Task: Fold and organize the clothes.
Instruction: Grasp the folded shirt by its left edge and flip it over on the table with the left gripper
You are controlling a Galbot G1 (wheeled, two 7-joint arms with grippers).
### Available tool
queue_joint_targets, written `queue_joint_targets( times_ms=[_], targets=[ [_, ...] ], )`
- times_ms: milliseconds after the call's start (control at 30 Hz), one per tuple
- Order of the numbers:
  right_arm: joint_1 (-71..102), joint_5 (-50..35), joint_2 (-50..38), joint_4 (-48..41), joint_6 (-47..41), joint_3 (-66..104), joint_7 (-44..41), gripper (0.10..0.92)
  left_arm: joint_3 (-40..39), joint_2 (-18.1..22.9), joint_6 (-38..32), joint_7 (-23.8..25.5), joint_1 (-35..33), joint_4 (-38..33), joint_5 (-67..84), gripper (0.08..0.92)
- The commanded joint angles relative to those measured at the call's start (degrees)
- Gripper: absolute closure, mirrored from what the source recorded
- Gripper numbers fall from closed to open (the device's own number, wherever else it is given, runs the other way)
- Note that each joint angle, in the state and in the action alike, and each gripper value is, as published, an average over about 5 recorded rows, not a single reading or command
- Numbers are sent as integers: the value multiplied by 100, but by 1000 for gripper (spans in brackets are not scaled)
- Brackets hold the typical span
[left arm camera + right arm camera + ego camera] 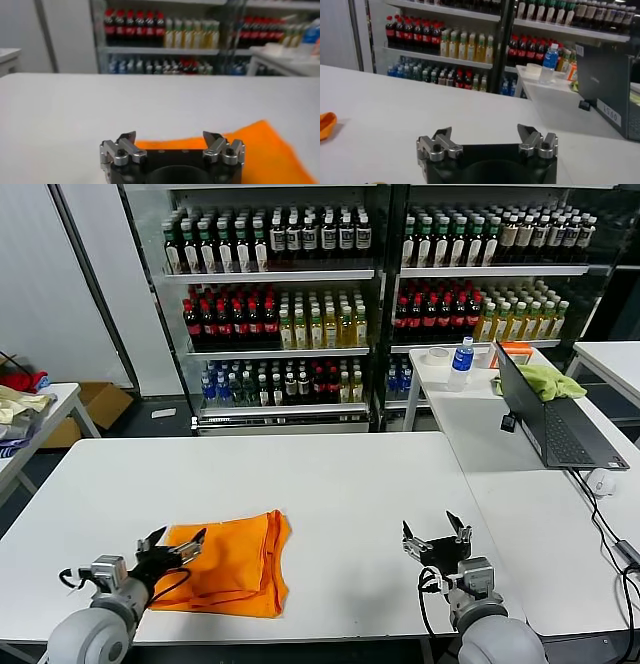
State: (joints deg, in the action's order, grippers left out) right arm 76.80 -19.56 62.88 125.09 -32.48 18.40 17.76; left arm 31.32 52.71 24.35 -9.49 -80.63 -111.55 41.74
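Observation:
My left gripper's open fingers are on both sides of the folded orange T-shirt's side edge (170,532). I go on down until they reach the cloth (184,534) before closing them.
The bright orange T-shirt (232,562) lies folded into a compact stack on the white table (330,474), at its front left. My left gripper (172,545) is open and empty, low over the shirt's left edge; the orange cloth (260,150) shows just beyond its jaws in the left wrist view. My right gripper (436,536) is open and empty over bare table at the front right, well apart from the shirt. A corner of the shirt (326,125) shows at the edge of the right wrist view.
A second table to the right holds a laptop (555,419), a yellow-green cloth (548,379), a water bottle (460,364) and a mouse (600,481). Drink shelves (370,294) stand behind. A side table at the left carries a garment pile (18,406).

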Motion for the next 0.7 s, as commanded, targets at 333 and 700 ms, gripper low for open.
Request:
queue_joint_targets(
  times_ms=[333,700],
  targets=[
    [42,11,-22,47,-1,80,-13,203,245,103,320,-278,-390,244,-29,177],
    [50,18,-15,96,5,64,0,203,165,220,398,-250,-437,200,55,241]
  ],
)
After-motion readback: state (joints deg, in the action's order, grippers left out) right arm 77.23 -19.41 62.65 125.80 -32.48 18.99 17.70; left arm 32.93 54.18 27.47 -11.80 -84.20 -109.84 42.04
